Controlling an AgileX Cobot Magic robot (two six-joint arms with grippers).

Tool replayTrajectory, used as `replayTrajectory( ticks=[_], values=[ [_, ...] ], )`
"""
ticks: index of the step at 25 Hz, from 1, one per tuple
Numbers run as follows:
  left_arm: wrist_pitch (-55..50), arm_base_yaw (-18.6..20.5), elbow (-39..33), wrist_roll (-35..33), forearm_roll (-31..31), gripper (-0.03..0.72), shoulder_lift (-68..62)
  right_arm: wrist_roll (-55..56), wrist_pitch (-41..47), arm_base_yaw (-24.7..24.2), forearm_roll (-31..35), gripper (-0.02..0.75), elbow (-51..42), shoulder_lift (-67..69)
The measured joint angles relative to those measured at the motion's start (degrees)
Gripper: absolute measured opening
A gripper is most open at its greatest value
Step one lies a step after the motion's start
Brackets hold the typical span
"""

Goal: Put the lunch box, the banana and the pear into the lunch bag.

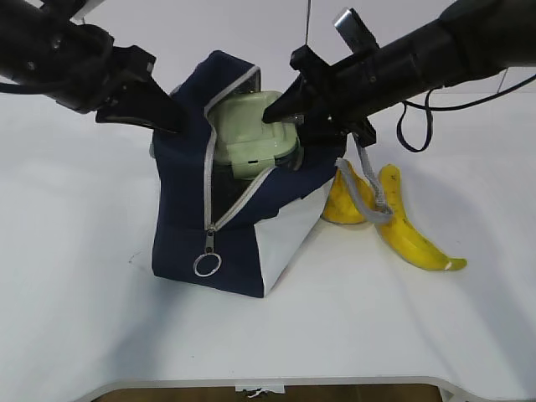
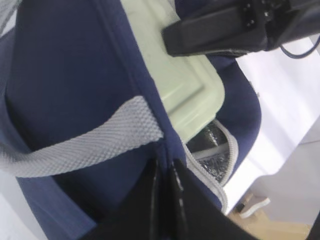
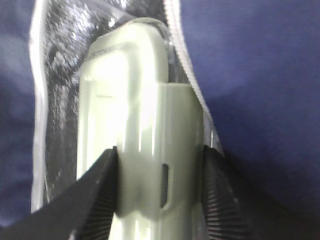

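Observation:
The lunch box's lower end (image 1: pixel 254 159) sits inside the bag's open zipper (image 1: pixel 226 191), so the robot's right gripper should go on pressing the lunch box down until it sinks below the bag's rim.
The navy lunch bag (image 1: pixel 180 197) stands mid-table with its zipper open. The sage-green lunch box (image 1: pixel 255 134) sits partway in the opening, one end sticking out. My right gripper (image 1: pixel 280 109) is shut on the lunch box (image 3: pixel 135 125), with its fingers (image 3: pixel 97 190) on both sides of the box. My left gripper (image 1: pixel 172 121) is shut on the bag's left rim (image 2: pixel 150 100) beside a grey handle (image 2: pixel 85 145). The banana (image 1: pixel 410 234) lies on the table right of the bag. The pear (image 1: pixel 339 205) sits between the bag and the banana.
The zipper's metal ring pull (image 1: pixel 207 265) hangs at the bag's front. A grey handle strap (image 1: pixel 368 193) drapes over the pear and banana. The table's front edge (image 1: pixel 268 383) is near. A black cable (image 1: pixel 414 126) hangs from the right arm.

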State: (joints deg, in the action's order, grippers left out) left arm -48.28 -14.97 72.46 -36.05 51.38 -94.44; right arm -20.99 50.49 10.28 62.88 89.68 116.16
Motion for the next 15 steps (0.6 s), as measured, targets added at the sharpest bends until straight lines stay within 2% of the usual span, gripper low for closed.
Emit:
replayTrajectory(
  ticks=[8, 15],
  values=[
    [-1.8, 0.0, 0.0, 0.0, -0.1, -0.005, 0.0, 0.0, -4.7, 4.2, 0.7, 0.369, 0.3, 0.9],
    [-1.9, 0.0, 0.0, 0.0, -0.4, -0.006, 0.0, 0.0, -5.3, 5.2, 1.1, 0.369, 0.4, 5.9]
  ],
)
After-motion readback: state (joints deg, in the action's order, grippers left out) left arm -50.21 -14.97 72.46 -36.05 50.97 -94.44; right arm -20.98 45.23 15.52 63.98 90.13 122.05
